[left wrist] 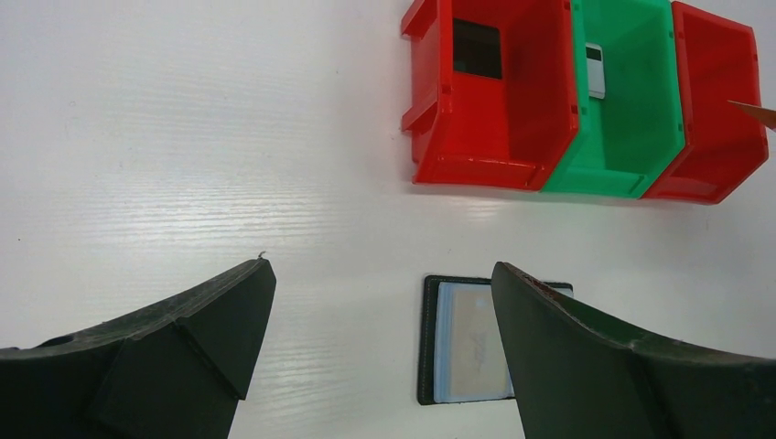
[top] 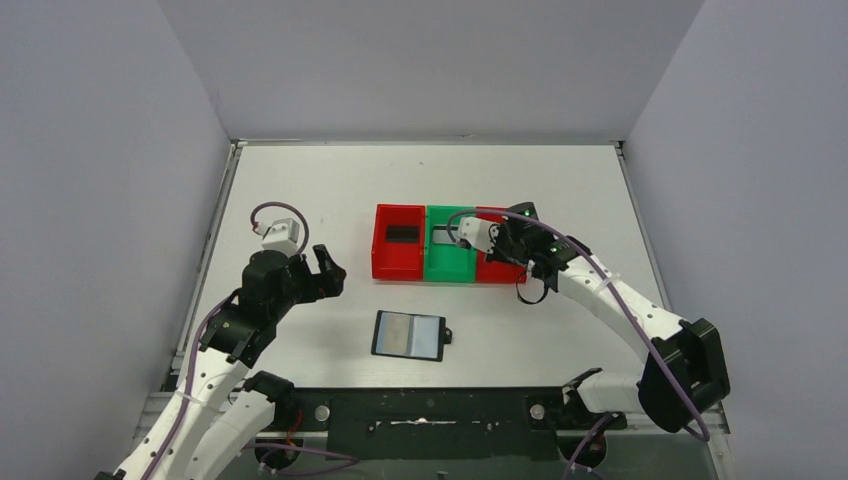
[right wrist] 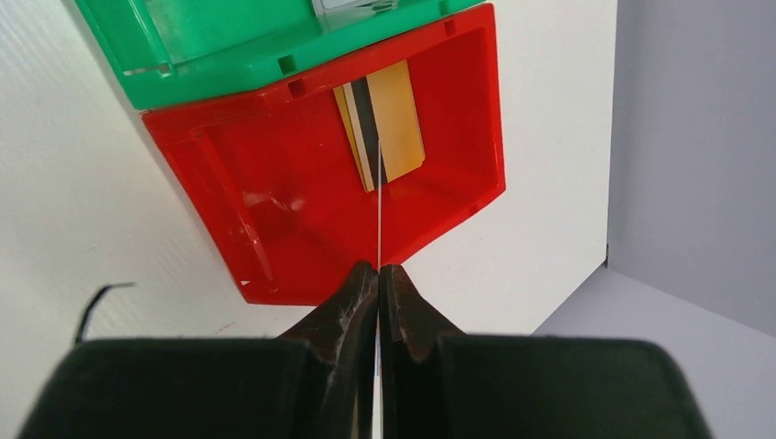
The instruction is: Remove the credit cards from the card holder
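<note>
The held gold card [right wrist: 380, 215] is hanging above the red tray with the gold credit cards [right wrist: 401, 119], so the robot's right gripper should now go down until that card is inside, and then let go.
The card holder [top: 408, 335] lies open and flat on the table near the front; in the left wrist view the card holder [left wrist: 465, 340] shows a tan card [left wrist: 478, 338] behind its grey-blue pocket. My left gripper [top: 322, 270] hovers open to its left, and its fingers [left wrist: 382, 267] hold nothing. My right gripper [right wrist: 378, 268] is shut on a thin credit card [right wrist: 378, 210] seen edge-on, above the right red tray [right wrist: 274, 192]. Gold credit cards [right wrist: 401, 119] lie inside that tray. A gold corner of the held card [left wrist: 756, 113] shows over the tray.
Three joined trays stand mid-table: left red tray [top: 385, 262] with a black item [left wrist: 477, 48], green tray [top: 450, 268] with a small white item [left wrist: 595, 69], right red tray [top: 497, 272]. Grey walls enclose the table; a wide strip of bare table parts the right wall from the right tray.
</note>
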Robot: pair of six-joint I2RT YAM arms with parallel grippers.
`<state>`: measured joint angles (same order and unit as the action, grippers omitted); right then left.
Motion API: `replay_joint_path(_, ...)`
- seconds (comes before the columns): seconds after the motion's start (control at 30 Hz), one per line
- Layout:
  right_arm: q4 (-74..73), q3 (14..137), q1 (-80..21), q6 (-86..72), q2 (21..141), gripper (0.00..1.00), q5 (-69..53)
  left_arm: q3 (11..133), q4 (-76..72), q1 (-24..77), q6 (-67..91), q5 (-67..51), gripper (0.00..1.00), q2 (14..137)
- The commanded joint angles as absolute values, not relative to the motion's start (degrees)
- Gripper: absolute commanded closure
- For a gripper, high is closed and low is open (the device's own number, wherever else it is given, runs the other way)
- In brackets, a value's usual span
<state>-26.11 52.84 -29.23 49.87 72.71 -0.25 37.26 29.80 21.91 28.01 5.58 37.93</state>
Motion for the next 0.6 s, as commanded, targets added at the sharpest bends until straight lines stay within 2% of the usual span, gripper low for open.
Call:
replay_joint_path(0.0,-22.82,56.58,-27.51,56.48,76.13,1.00,-1.94,37.88,26.72,21.45,27.33,5.91,0.09,36.98)
replay_joint_path(0.57,-10.89,57.58,-24.47,64.85,87.97,1.00,-5.68,37.88,26.54,20.93,27.25,5.72,0.09,37.13)
